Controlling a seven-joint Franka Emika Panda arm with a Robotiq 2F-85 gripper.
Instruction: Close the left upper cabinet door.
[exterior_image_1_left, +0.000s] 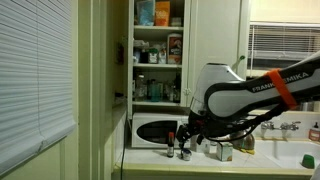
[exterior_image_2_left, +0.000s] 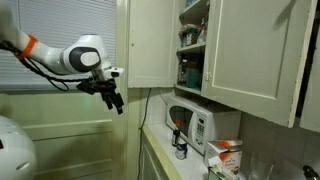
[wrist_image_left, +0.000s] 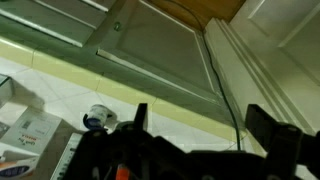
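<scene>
My empty gripper should keep going up, because the air between it and the cabinet door's free edge (exterior_image_2_left: 130, 62) is clear. It should move toward that edge (exterior_image_2_left: 130, 38) until my fingers close beside it.
The left upper cabinet door (exterior_image_2_left: 150, 40) is tall and cream with a recessed panel. It stands swung open, baring shelves of jars and boxes (exterior_image_1_left: 158, 50). In an exterior view it is seen nearly edge-on (exterior_image_1_left: 112, 60) with a small dark latch. My gripper (exterior_image_2_left: 115, 100) hangs below and outside the door's lower corner, apart from it, over the floor in front of the counter. In the wrist view the two dark fingers (wrist_image_left: 205, 120) are spread with nothing between them, and a cream panelled door (wrist_image_left: 150, 45) lies ahead.
A white microwave (exterior_image_2_left: 195, 125) stands on the counter under the cabinet, with small bottles (exterior_image_1_left: 178, 150) and boxes (exterior_image_2_left: 225, 158) in front. The matching right-hand door (exterior_image_2_left: 255, 50) is beside the shelves. Window blinds (exterior_image_1_left: 35, 70) and a sink (exterior_image_1_left: 300, 150) flank the area. A power cord (wrist_image_left: 225, 90) runs down the wall.
</scene>
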